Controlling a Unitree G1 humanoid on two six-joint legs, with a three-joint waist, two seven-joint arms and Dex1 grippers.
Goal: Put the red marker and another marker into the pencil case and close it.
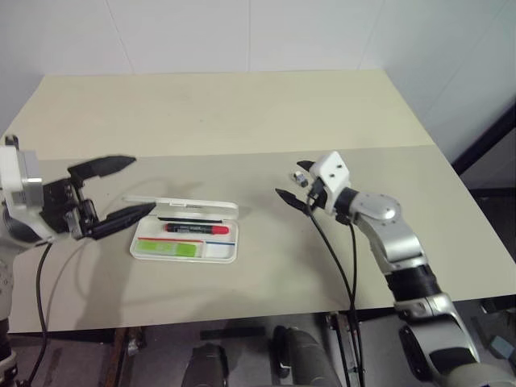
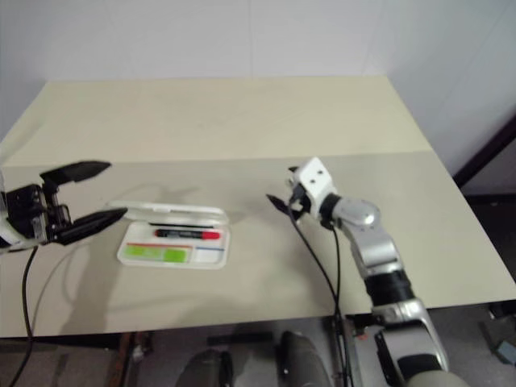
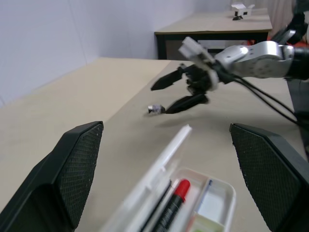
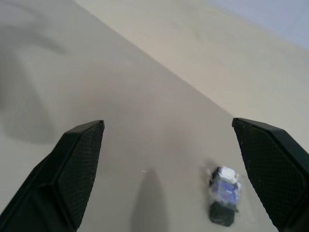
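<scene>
My gripper will lower the small object (image 1: 301, 179) into the case's near half, which has an empty end (image 1: 218, 251) next to the green marker, so the object will fit there.
The white pencil case (image 1: 222, 255) lies open on the table, its lid (image 1: 193, 207) raised along the far side. The red marker (image 1: 197, 229) lies inside it, black barrel with a red end. Another marker (image 1: 167, 248), lime green and flat, lies in the case's near half. My left gripper (image 1: 141, 185) hovers open just left of the case, pointing across it, with nothing between its fingers. In the left wrist view the lid (image 3: 161, 159) and red marker (image 3: 175, 195) lie just ahead of the fingers. My right gripper (image 1: 289, 181) stands open to the right of the case, well apart from it.
A tiny blue, white and black object (image 1: 300, 179) sits on the table by the right gripper's fingertips. The beige table (image 1: 242, 113) stretches bare behind the case. Its front edge (image 1: 242, 316) runs close below the case.
</scene>
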